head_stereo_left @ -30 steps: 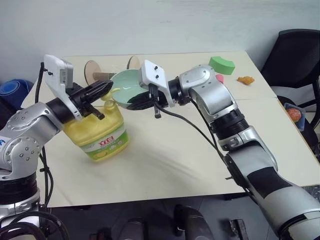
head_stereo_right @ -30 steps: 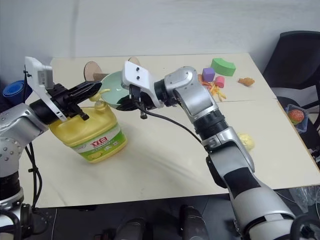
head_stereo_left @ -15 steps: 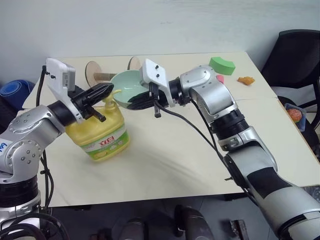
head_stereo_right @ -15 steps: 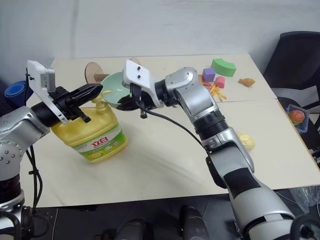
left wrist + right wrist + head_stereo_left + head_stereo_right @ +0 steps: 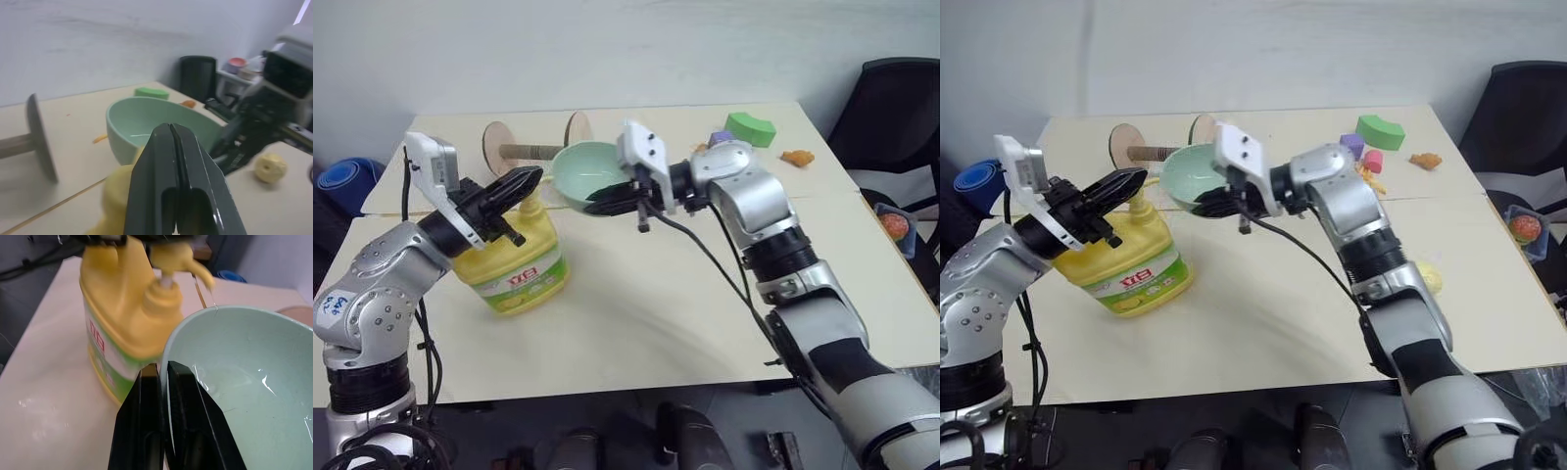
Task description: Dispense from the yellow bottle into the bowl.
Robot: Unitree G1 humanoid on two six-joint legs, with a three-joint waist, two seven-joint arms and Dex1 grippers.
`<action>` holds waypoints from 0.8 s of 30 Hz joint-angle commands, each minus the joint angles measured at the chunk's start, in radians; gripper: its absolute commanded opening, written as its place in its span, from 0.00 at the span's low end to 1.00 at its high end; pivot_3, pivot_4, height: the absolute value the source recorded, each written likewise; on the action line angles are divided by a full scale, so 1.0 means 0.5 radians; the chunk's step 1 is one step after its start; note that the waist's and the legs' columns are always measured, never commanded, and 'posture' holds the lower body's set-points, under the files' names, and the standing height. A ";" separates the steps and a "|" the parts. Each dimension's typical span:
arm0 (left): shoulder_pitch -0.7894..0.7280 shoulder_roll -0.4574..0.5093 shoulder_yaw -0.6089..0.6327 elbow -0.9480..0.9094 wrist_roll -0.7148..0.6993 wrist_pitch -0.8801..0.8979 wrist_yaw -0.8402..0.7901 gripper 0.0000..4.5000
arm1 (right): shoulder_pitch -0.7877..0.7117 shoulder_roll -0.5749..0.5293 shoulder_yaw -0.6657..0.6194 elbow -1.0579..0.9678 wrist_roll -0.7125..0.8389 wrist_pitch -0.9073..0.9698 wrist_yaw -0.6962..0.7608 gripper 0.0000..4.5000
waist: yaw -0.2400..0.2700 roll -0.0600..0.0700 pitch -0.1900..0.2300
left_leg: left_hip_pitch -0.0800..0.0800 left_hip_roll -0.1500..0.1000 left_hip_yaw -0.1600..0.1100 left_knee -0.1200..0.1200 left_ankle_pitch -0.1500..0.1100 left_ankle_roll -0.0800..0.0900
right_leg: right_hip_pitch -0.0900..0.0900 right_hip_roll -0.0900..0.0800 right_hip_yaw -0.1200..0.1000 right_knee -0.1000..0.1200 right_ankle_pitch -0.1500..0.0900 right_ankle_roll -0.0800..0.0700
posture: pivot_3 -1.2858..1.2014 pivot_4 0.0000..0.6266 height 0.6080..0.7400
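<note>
The robot's left gripper should keep moving away from the pump top and open its fingers in front of the yellow bottle (image 5: 533, 333), as there is clear liquid in the bowl (image 5: 266, 384).
The yellow bottle (image 5: 512, 270) stands slightly tilted on the table's left part, its label facing me. My left gripper (image 5: 532, 177) is shut with nothing between its fingers (image 5: 170, 161); it hovers right at the pump top (image 5: 179, 255), and whether it touches I cannot tell. To the bottle's right hangs the pale green bowl (image 5: 584, 170), lifted off the table. My right gripper (image 5: 157, 367) is shut on the bowl's near rim, one finger inside and one outside. Glossy clear liquid lies in the bowl (image 5: 239, 367). A thin thread runs from the spout to the rim.
A wooden spool (image 5: 509, 149) lies behind the bowl. A green block (image 5: 749, 127), a purple block (image 5: 1351, 145) and an orange piece (image 5: 793, 156) sit at the back right, a pale yellow lump (image 5: 1427, 279) near the right edge. A black chair (image 5: 891, 108) stands beside the table (image 5: 636, 304).
My right gripper has carried the bowl to the right, away from the bottle's spout. The left gripper has turned a little and stays by the pump top.
</note>
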 commanded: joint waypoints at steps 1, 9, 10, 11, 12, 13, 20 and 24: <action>0.066 0.075 0.094 -0.162 -0.060 -0.145 -0.249 0.00 | 0.086 -0.135 -0.059 -0.089 -0.013 -0.105 0.034 0.00 | -0.001 -0.004 0.003 | 0.000 0.000 0.000 -0.001 0.000 0.000 | 0.000 0.000 0.000 -0.002 0.000 0.000 | 0.52 0.24 1.00; 0.569 0.289 -0.135 -0.279 0.241 -0.356 -0.741 0.00 | 0.543 -0.349 -0.071 0.093 -0.106 -0.517 -0.003 0.00 | 0.000 -0.006 0.005 | 0.003 0.003 0.004 -0.005 0.000 0.000 | 0.003 0.005 0.000 -0.005 0.000 0.000 | 0.52 0.24 1.00; 0.609 0.277 -0.163 -0.266 0.296 -0.413 -0.756 0.00 | 0.568 -0.343 -0.076 0.144 -0.123 -0.605 -0.026 0.00 | 0.000 -0.007 0.008 | 0.004 0.003 0.005 -0.005 0.000 0.000 | 0.003 0.005 0.001 -0.004 0.000 0.000 | 0.52 0.24 1.00; 0.661 0.247 -0.188 -0.248 0.344 -0.470 -0.763 0.00 | 0.594 -0.339 -0.073 0.209 -0.155 -0.729 -0.053 0.00 | 0.000 -0.008 0.012 | 0.004 0.002 0.005 -0.005 0.001 0.001 | 0.003 0.005 0.001 -0.003 0.000 0.000 | 0.52 0.24 1.00; 0.714 0.204 -0.206 -0.228 0.387 -0.535 -0.764 0.00 | 0.624 -0.321 -0.090 0.265 -0.154 -0.805 -0.075 0.00 | 0.000 -0.008 0.015 | 0.004 0.002 0.005 -0.005 0.001 0.001 | 0.003 0.005 0.002 -0.003 0.000 0.000 | 0.52 0.24 1.00; 0.755 0.161 -0.219 -0.198 0.433 -0.600 -0.753 0.00 | 0.645 -0.302 -0.108 0.318 -0.148 -0.858 -0.099 0.00 | 0.000 -0.007 0.015 | 0.004 0.002 0.006 -0.005 0.001 0.001 | 0.003 0.004 0.002 -0.003 0.000 -0.001 | 0.52 0.24 1.00; 0.942 -0.008 -0.175 -0.050 0.566 -0.886 -0.737 0.08 | 0.826 -0.247 -0.248 0.289 0.102 -0.929 0.061 0.20 | 0.004 -0.008 0.015 | 0.004 0.008 0.005 -0.005 0.001 0.000 | 0.003 0.005 0.001 -0.004 0.000 -0.002 | 0.52 0.24 1.00; 1.131 0.009 -0.165 0.010 0.641 -1.013 -0.809 0.34 | 1.056 -0.318 -0.362 -0.045 0.266 -0.885 0.079 0.51 | 0.008 -0.008 0.016 | 0.005 0.007 0.003 -0.005 0.000 0.002 | 0.004 0.001 0.000 -0.004 0.000 -0.002 | 0.52 0.24 1.00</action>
